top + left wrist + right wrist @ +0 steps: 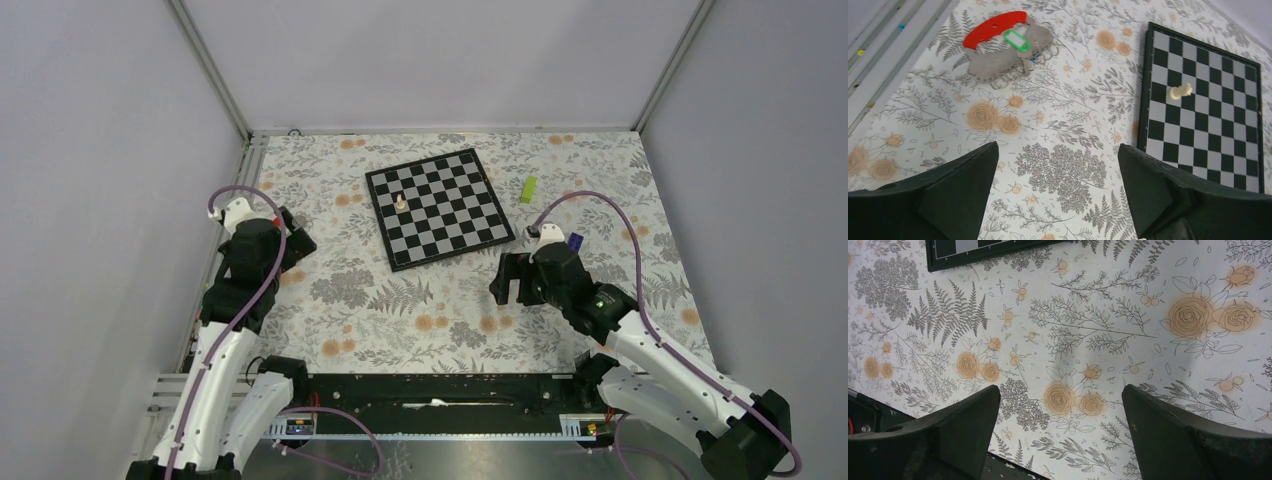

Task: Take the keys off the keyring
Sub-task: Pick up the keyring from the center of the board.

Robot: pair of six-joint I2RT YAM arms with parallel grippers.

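The green key tag lies bare on the grey piece [995, 63], so I should keep my left gripper moving toward the key tag [1016, 40] until its fingers straddle it.
In the left wrist view the key bunch lies far ahead on the floral cloth. It shows a curved red strap [994, 29], a green key head [1016, 40], a silvery key [1025, 64] and a bit of blue [1035, 58], all on a grey felt-like piece [993, 64]. The thin ring itself is too small to make out. My left gripper [1057, 150] is open and empty, well short of the bunch. In the top view the left arm [297, 243] hides the bunch. My right gripper [1060, 390] is open and empty over bare cloth, and it also shows in the top view [508, 288].
A chessboard [468, 230] lies at the middle back with a white piece [401, 202] on it; the board [1248, 165] and the standing piece [1180, 91] show in the left wrist view. A lime-green block [528, 188] and a purple-and-yellow block [575, 241] lie to the right.
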